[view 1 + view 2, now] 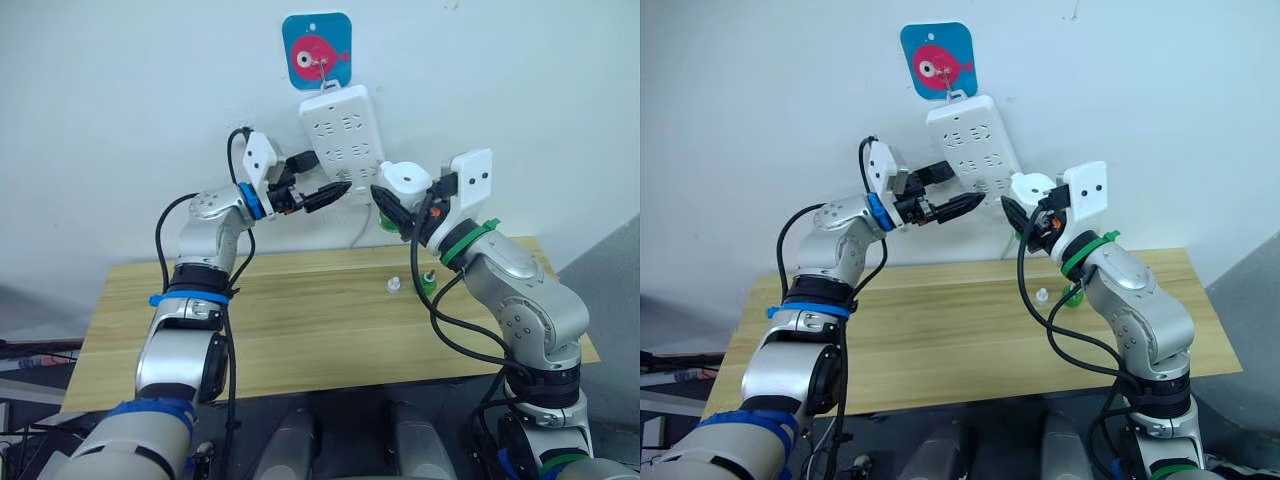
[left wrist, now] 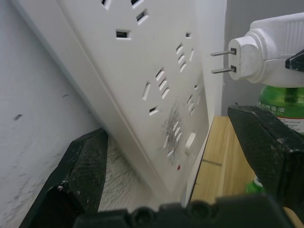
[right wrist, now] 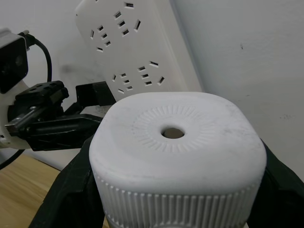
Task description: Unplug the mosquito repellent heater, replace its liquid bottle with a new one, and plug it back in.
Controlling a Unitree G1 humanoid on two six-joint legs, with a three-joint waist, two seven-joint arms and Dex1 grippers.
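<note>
My left gripper will let the strip (image 1: 345,142) swing straight with the plugged-in heater on it when the gripper opens, because the strip hangs tilted by its top loop (image 1: 330,86).
My right gripper (image 1: 405,200) is shut on the mosquito repellent heater (image 1: 407,178), a white rounded unit with a round vent hole (image 3: 172,133). It is unplugged, and its two metal prongs (image 2: 223,61) point at the white power strip (image 1: 345,130) hanging on the wall, a small gap away. A green liquid bottle (image 2: 280,102) is fitted under the heater. My left gripper (image 1: 322,175) is open at the strip's lower left edge. One of its fingers (image 2: 80,166) sits behind the strip against the wall, the other in front of the strip.
The strip hangs tilted from a blue hook plate with a pink fish (image 1: 317,52). On the wooden table (image 1: 300,320) below the right arm stand another green bottle (image 1: 428,282) and a small white cap (image 1: 393,285).
</note>
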